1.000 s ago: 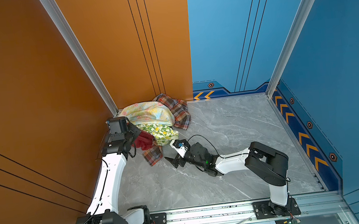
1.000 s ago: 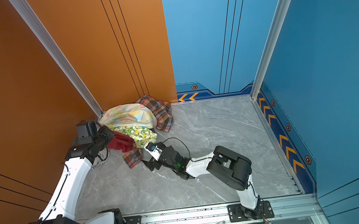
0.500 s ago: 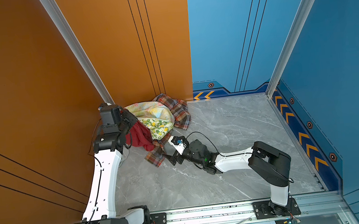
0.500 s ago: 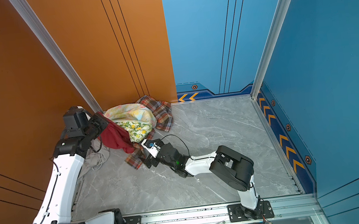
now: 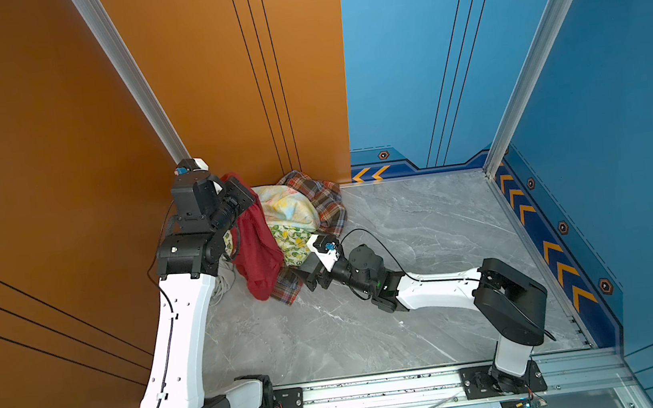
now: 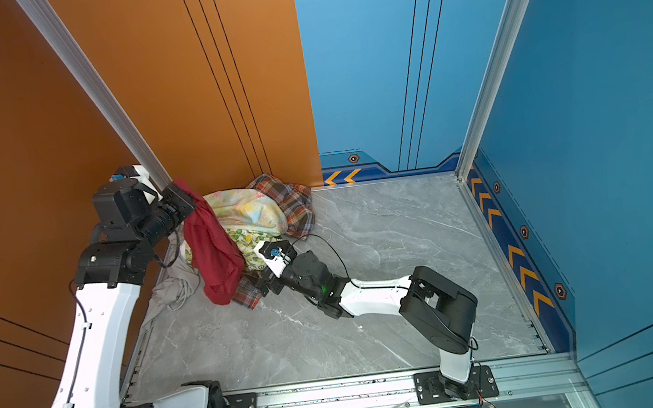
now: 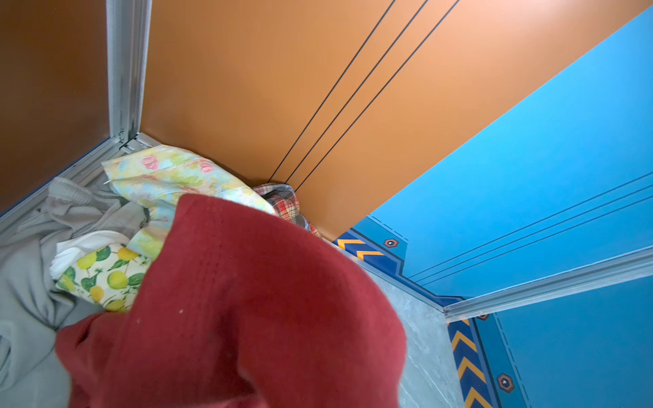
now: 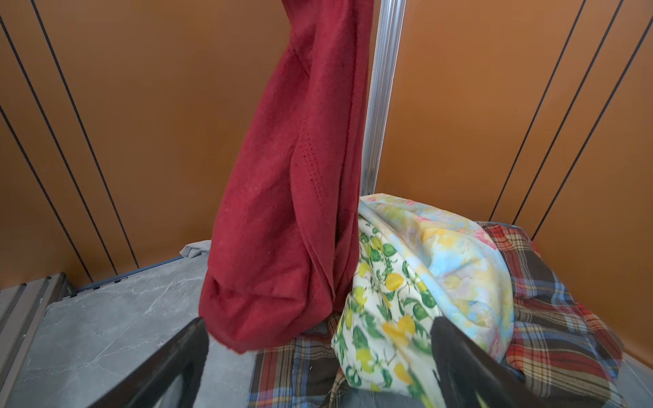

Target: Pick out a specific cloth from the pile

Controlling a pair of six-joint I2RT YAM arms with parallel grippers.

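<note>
Next, my right gripper takes the dark red cloth and carries it to the blue corner [image 5: 487,172], because my left gripper holds it over the pile [image 5: 256,248], far from there.
The cloth [image 5: 256,246] [image 6: 211,251] is plain dark red and hangs in a long fold from my left gripper [image 5: 237,190] [image 6: 181,196]. That gripper is shut on the cloth's top and held high by the orange corner. The cloth's lower end dangles just over the plaid at the front of the pile [image 5: 296,212] [image 6: 250,213]. The cloth [image 7: 247,300] fills the lower middle of the left wrist view and hides those jaws. My right gripper [image 5: 301,277] [image 6: 262,283] [image 8: 318,328] is open and low at the pile's front. The lemon-print fold [image 8: 381,311] lies loose between its fingers, with the cloth [image 8: 293,212] hanging ahead.
A grey-beige cloth [image 6: 171,289] [image 7: 35,282] lies on the floor by the left wall. The pile sits in the corner against the orange walls and an aluminium post [image 5: 144,91]. Grey marble floor [image 5: 423,223] stretches right; a metal rail [image 5: 379,387] runs along the front.
My left arm has risen and drawn the dark red cloth up out of the pile, so it now hangs free. The right gripper has risen a little, still open.
</note>
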